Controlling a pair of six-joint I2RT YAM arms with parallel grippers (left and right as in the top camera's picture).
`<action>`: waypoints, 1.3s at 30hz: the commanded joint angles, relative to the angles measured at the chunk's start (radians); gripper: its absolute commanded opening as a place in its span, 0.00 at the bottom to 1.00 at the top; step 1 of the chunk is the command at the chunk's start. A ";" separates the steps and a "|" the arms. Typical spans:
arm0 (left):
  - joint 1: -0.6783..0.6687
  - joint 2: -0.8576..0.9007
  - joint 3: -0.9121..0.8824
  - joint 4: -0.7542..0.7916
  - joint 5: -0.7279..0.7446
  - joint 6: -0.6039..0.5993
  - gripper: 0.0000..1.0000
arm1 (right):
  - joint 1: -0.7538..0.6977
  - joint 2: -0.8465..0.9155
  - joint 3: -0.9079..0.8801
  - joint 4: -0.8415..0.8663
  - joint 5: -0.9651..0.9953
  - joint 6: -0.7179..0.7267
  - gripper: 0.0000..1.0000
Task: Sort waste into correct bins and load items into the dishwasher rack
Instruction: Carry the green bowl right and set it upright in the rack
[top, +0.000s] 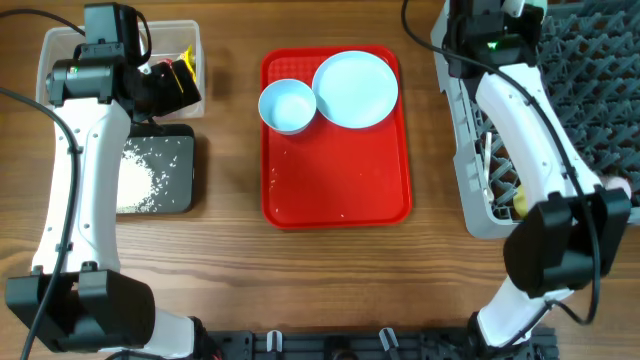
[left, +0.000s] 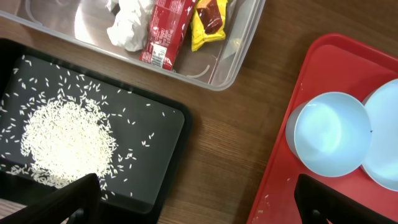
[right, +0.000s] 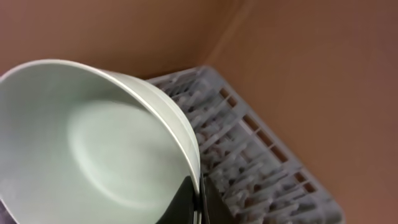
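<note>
The pale green bowl (right: 93, 146) is tilted on edge above free pegs of the grey rack (right: 219, 135), so my right gripper should keep moving down until the bowl rests among the pegs.
My left gripper (left: 199, 199) is open and empty, above the wood between the black tray (left: 155, 130) and the red tray (left: 280, 180). The black tray holds a pile of rice grains (left: 62, 143). The clear tub (left: 230, 74) holds the white tissue (left: 129, 25), red wrapper (left: 165, 31) and yellow wrapper (left: 208, 22). A light blue bowl (top: 287, 105) and the plate (top: 355, 88) sit on the red tray. My right gripper (right: 196, 199) is shut on the rim of a pale green bowl (right: 93, 143), held tilted above the grey rack (right: 249, 155).
The grey rack (top: 600, 90) fills the right side of the table, with a yellow cup (top: 522, 200) near its front left corner. A few loose grains lie on the red tray (top: 335, 190). The left arm hangs over the clear tub (top: 55, 45).
</note>
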 joint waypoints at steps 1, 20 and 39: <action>0.004 0.010 -0.003 0.003 0.004 -0.009 1.00 | -0.006 0.052 0.005 0.079 0.059 -0.191 0.04; 0.004 0.010 -0.003 0.003 0.004 -0.009 1.00 | -0.062 0.211 0.005 0.188 0.051 -0.388 0.05; 0.004 0.010 -0.003 0.003 0.004 -0.009 1.00 | -0.076 0.263 0.004 0.180 0.033 -0.342 0.04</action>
